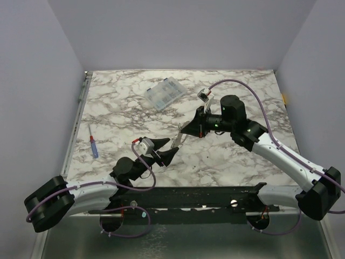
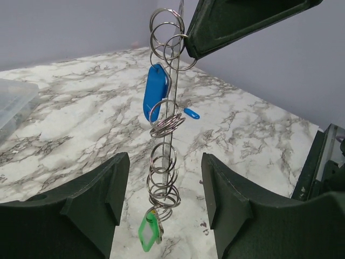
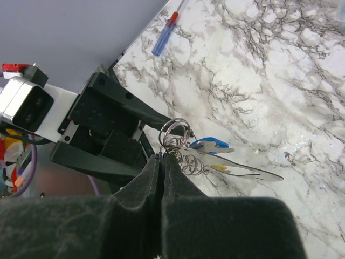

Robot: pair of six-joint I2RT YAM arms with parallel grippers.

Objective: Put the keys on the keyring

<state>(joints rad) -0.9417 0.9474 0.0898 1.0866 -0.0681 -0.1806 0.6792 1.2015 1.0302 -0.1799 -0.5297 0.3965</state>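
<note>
I should take the keyring by the lower rings (image 2: 164, 183) with my left gripper, because my right gripper is closed on the keyring's top end (image 2: 175, 39). That will free my right gripper to work.
The keyring (image 2: 173, 116) hangs upright as a thin pale loop, and my right gripper (image 3: 161, 156) is shut on its top end. Several metal split rings (image 2: 163, 181) are threaded along it. Keys hang from the rings: a blue one (image 2: 156, 91) high up, a green one (image 2: 150, 232) at the bottom, and a yellow one (image 3: 218, 167) seen in the right wrist view. My left gripper (image 2: 165, 172) is open, with a finger on each side of the lower rings and a gap on both sides. From above, both grippers meet at the keyring (image 1: 176, 139) in mid-table.
A clear plastic compartment box (image 1: 165, 93) lies at the back centre of the marble table (image 1: 232, 162). A red-and-blue screwdriver (image 1: 94, 147) lies near the left edge. A black rail runs along the near edge.
</note>
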